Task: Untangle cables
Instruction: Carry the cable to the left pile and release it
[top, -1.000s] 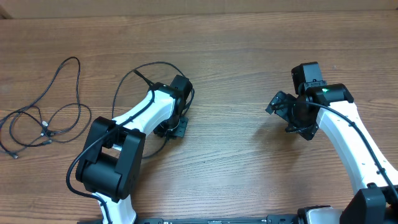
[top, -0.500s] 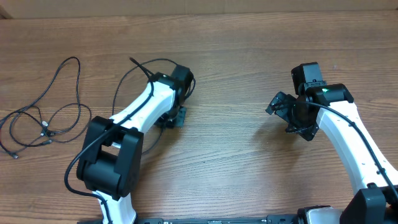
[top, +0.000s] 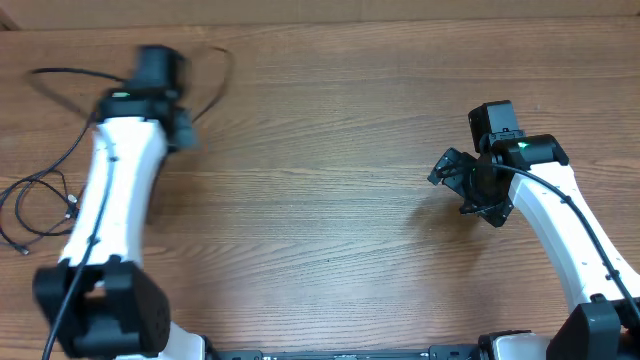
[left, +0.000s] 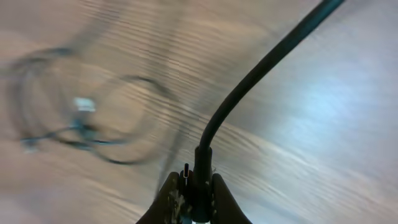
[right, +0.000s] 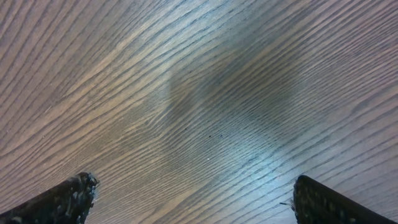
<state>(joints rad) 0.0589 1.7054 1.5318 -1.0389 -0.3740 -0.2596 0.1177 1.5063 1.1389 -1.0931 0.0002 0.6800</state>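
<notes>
My left gripper should go on carrying the black cable, which runs clear of the coiled cables, until the cable gets to the far table corner.
My left gripper is at the far left of the table, blurred by motion. In the left wrist view its jaws are shut on a black cable that rises to the upper right, with a small plug tip beside it between the fingers. A thin loop of cable trails to its right in the overhead view. More thin black cables lie in a loose tangle at the left edge; they also show blurred in the left wrist view. My right gripper is open and empty over bare wood.
The wooden table fills the view. The left arm's white links stretch along the left side next to the tangle. The right arm stands at the right.
My left arm has swung fast from the table's middle to the far left, carrying the cable with it. The right arm has not moved.
</notes>
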